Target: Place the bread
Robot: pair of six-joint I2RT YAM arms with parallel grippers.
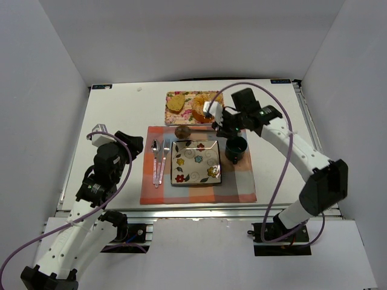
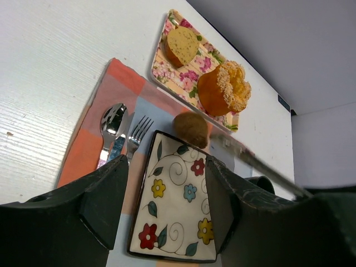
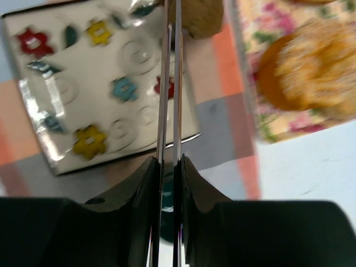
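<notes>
The brown roll is held in the tongs by the flowered plate's clear far edge. My right gripper should keep moving the roll down until it touches the plate.
A small brown bread roll is held in the air at the far edge of the flowered square plate. It also shows in the left wrist view and in the right wrist view. My right gripper is shut on metal tongs, whose tips pinch the roll. My left gripper is open and empty, hovering by the left edge of the placemat.
A floral tray at the back holds a sugared ring bread and a yellow slice. A dark green cup stands right of the plate. A spoon and fork lie left of it on the checked placemat.
</notes>
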